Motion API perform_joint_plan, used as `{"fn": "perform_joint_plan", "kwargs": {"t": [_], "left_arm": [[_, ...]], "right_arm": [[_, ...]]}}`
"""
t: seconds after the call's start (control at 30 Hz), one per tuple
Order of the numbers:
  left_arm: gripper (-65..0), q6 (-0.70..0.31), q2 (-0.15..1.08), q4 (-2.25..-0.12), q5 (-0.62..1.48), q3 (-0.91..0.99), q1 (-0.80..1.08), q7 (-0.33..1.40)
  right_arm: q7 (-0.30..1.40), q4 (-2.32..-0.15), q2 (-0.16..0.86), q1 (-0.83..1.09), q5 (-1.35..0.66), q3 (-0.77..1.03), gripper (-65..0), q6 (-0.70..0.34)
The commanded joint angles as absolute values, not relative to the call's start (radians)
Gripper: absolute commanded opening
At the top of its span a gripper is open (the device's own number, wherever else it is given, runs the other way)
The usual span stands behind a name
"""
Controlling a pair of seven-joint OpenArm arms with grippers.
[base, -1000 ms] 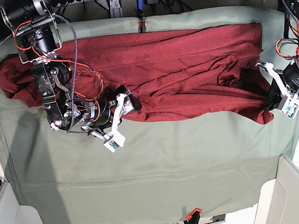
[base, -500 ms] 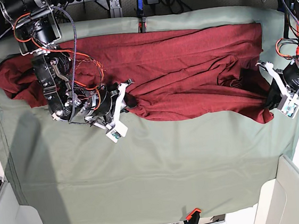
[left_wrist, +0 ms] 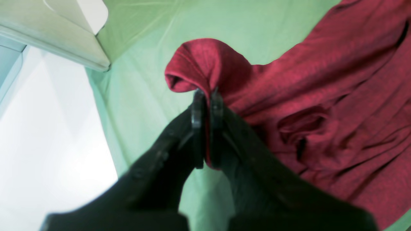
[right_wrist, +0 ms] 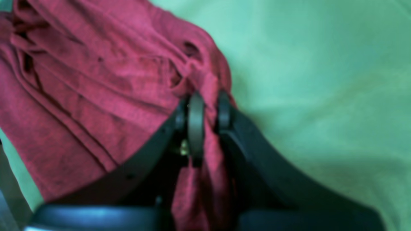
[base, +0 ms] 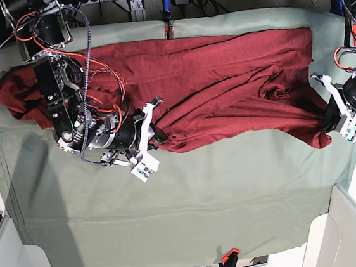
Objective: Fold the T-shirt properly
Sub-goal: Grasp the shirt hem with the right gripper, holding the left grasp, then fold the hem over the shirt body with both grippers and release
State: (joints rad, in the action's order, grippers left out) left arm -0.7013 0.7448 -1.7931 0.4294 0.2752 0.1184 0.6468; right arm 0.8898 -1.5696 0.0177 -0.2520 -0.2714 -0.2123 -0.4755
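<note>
The T-shirt's lower edge (base: 178,144) is held partway by my right gripper, and the T-shirt's end lies bunched beyond it. I should lay this edge back before I reach for the bunched end (base: 18,94).
The dark red T-shirt (base: 211,85) lies spread and wrinkled across the far half of the table. My right gripper (base: 156,134) is at its lower edge left of centre. In the right wrist view this gripper (right_wrist: 209,102) is shut on a bunched fold of the T-shirt (right_wrist: 96,80). My left gripper (base: 327,125) is at the shirt's lower right corner. The left wrist view shows that gripper (left_wrist: 207,94) shut on a rolled edge of the T-shirt (left_wrist: 321,96), with fabric pinched between the pads.
A pale green table cloth (base: 191,202) covers the table. Clamps hold it at the far edge (base: 168,25) and the near edge (base: 228,257). White side panels (base: 350,230) stand at both near corners. Red cables (base: 99,84) hang from the right arm.
My right gripper has gone from open to shut on the shirt's lower edge and moved slightly nearer. The left gripper has shifted a little right and nearer with the corner.
</note>
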Motion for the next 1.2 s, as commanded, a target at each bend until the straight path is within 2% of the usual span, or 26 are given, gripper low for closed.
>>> {"fn": "perform_joint_plan", "kwargs": {"t": [0.0,0.3,0.6,1.03,1.17], "left_arm": [[-65.0,-0.698,0.772,-1.807,0.437,0.287,0.102,0.625],[-65.0,-0.698,0.785,-1.807,0.439,0.287,0.110,0.636],[-65.0,-0.698,0.784,-1.807,0.452,0.284,0.258,0.648],[-65.0,-0.698,0.785,-1.914,0.451,0.284,0.385,0.686],[-65.0,-0.698,0.785,-1.909,0.434,0.284,0.411,0.748]], "right_arm": [[0.870,-1.594,0.023,-0.273,-0.285,-0.212,-65.0,-0.479],[0.910,-1.631,0.119,-0.268,-0.354,-0.212,-65.0,-0.491],[0.899,-1.631,0.200,-0.202,-0.393,-0.212,-65.0,-0.498],[0.898,-1.633,0.202,-0.138,-0.394,-0.212,-65.0,-0.502],[0.913,-1.633,0.202,-0.115,-0.394,-0.212,-65.0,-0.502]]}}
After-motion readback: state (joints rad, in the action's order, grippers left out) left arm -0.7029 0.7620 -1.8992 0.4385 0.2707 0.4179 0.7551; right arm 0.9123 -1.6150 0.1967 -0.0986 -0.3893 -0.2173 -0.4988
